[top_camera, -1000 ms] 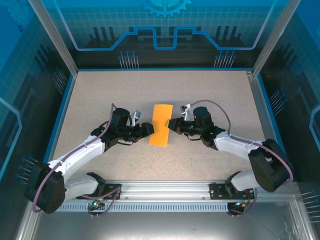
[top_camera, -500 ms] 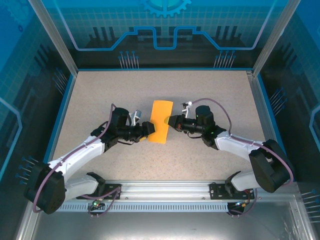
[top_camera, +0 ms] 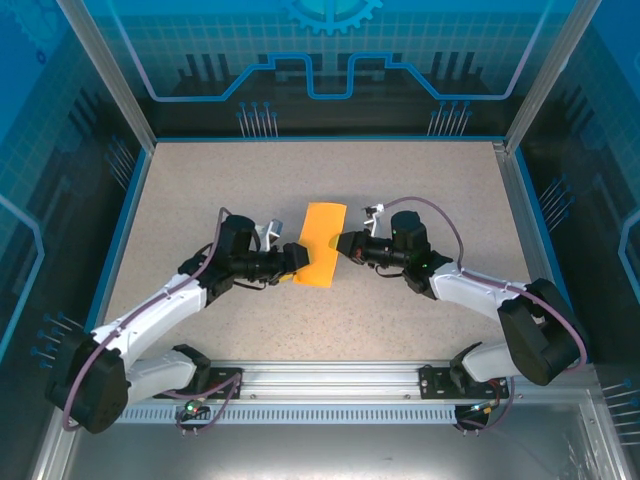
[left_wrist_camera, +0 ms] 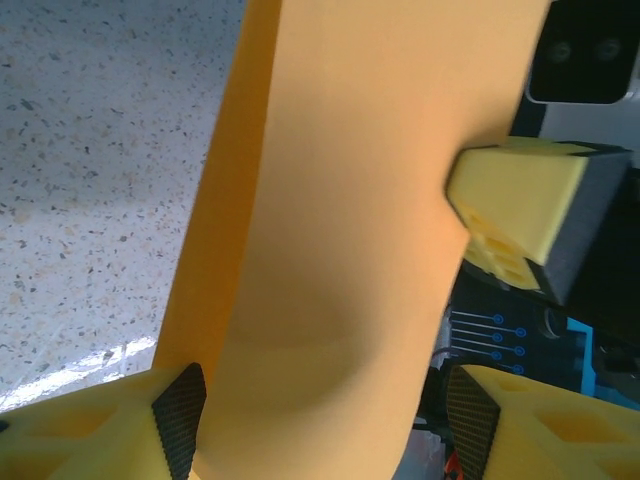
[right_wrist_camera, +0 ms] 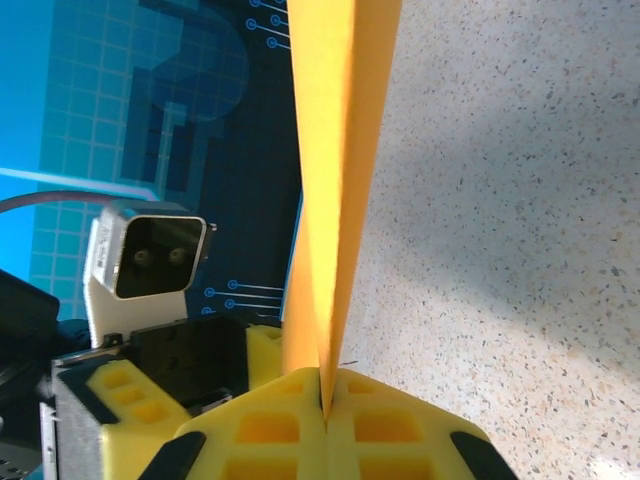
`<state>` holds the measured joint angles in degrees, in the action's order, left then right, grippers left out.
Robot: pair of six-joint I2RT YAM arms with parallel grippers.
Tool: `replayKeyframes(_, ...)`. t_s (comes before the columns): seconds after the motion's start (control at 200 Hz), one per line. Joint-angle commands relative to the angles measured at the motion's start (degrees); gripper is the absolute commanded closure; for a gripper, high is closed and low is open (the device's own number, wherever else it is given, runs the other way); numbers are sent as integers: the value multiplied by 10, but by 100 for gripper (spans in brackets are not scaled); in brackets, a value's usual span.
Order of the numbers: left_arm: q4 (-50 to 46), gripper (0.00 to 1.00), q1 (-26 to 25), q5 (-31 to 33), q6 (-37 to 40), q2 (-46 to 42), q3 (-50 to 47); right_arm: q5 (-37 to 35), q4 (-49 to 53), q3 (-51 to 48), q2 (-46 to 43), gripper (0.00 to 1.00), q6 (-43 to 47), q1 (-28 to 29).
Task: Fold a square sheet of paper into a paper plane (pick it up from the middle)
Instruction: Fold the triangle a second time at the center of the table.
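Observation:
The end [left_wrist_camera: 310, 430] stands between the left gripper's open fingers while the right gripper holds the paper, so the left gripper should keep moving toward the paper's lower end [top_camera: 312, 279] and close there.
The square sheet of paper [top_camera: 321, 245] is orange-yellow and folded double into a narrow strip, lifted between the two arms at mid-table. My right gripper [top_camera: 342, 244] is shut on its right edge; in the right wrist view the two layers [right_wrist_camera: 335, 150] run into the closed pads of that gripper [right_wrist_camera: 325, 405]. My left gripper [top_camera: 296, 262] is open at the strip's lower left end. In the left wrist view the paper [left_wrist_camera: 340, 200] lies between that gripper's spread fingers [left_wrist_camera: 320, 405], against the left pad and apart from the right one. The paper plane is not yet made.
The speckled tabletop [top_camera: 200, 190] is bordered by a blue rim and transparent blue walls [top_camera: 330, 60]. A metal rail [top_camera: 330, 385] carrying both arm bases runs along the near edge. The right gripper's yellow finger [left_wrist_camera: 520, 215] touches the paper's right edge in the left wrist view.
The right gripper has carried the paper a little up over the last second. The left gripper stayed open beside it, barely moving.

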<state>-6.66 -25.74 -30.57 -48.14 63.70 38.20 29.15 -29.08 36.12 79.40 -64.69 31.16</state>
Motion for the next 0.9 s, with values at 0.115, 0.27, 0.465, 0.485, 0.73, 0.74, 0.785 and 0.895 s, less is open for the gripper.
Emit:
replayKeyframes(0.115, -13, 32, 4, -25, -8, -18, 22, 5, -3, -2, -1, 99, 10, -11)
replayKeyframes(0.27, -17, 32, 5, -30, -8, -28, 32, 6, -5, -8, -4, 99, 10, -14)
replayKeyframes(0.465, -26, 32, 6, -45, -5, -27, 50, 14, -10, -10, -4, 99, 10, -18)
replayKeyframes(0.485, -26, 32, 6, -46, -6, -27, 51, 15, -10, -9, -4, 99, 9, -19)
replayKeyframes(0.73, -37, 33, 12, -53, -4, -28, 58, 20, -15, -20, -14, 99, 7, -29)
replayKeyframes(0.74, -37, 33, 12, -53, -4, -28, 58, 20, -16, -20, -15, 99, 7, -30)
replayKeyframes(0.785, -41, 33, 16, -54, -2, -29, 60, 23, -16, -22, -18, 99, 7, -32)
replayKeyframes(0.895, -31, 36, 19, -64, -9, -29, 58, 29, -16, -21, -21, 99, 7, -35)
